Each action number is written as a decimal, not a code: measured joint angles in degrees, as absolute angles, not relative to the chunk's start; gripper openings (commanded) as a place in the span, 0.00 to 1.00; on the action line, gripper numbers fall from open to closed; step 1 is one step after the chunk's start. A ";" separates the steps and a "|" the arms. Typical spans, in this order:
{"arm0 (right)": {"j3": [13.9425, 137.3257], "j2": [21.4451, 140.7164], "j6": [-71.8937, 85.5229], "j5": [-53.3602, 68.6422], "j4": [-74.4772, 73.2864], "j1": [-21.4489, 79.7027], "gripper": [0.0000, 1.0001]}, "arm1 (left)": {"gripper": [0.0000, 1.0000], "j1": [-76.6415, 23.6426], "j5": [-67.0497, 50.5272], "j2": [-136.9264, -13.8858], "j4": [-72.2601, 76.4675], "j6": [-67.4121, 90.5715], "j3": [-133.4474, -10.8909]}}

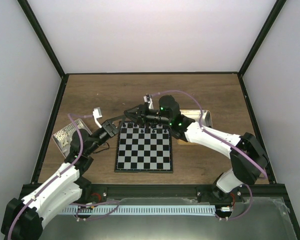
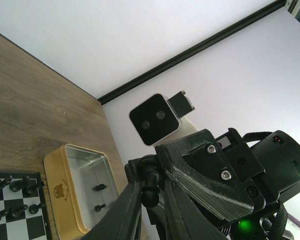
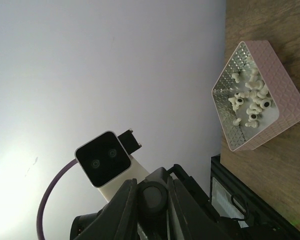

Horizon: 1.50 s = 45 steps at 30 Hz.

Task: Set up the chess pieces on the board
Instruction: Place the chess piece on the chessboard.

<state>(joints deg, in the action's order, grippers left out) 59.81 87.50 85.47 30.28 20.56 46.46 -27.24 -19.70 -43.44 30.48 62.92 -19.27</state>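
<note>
Next, my right gripper opens and moves back first, because it is pinching the black piece's base. Then my left gripper will stand the black piece on the board's tray-side edge.
Above the far edge of the board my two grippers meet tip to tip. One black chess piece is pinched between them. My left gripper is shut on its stem, and my right gripper is shut on its round base. In the top view, the left gripper comes in from the left and the right gripper from the right. Several black pieces stand on the board's two far rows, also seen at the lower left of the left wrist view as black pieces.
A tan-sided metal tin lies right of the board with two black pieces inside; in the top view the tin is partly behind the right arm. A pink tray of white pieces sits left of the board.
</note>
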 measured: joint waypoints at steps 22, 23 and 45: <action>58.98 85.71 71.22 23.62 10.41 46.00 0.74 | 0.04 -27.24 -16.84 -45.76 -3.90 51.99 -34.17; 58.17 84.75 70.04 22.70 9.69 45.89 0.74 | 0.04 -27.24 -16.47 -47.81 -9.19 50.06 -37.58; 47.07 68.20 54.89 -5.96 -11.94 43.64 0.75 | 0.04 -27.86 -0.30 -93.76 -51.83 19.77 -69.52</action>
<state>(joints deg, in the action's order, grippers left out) 47.07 68.20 54.89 -5.96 -11.94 43.64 -27.86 -0.30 -93.76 -51.83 19.77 -69.52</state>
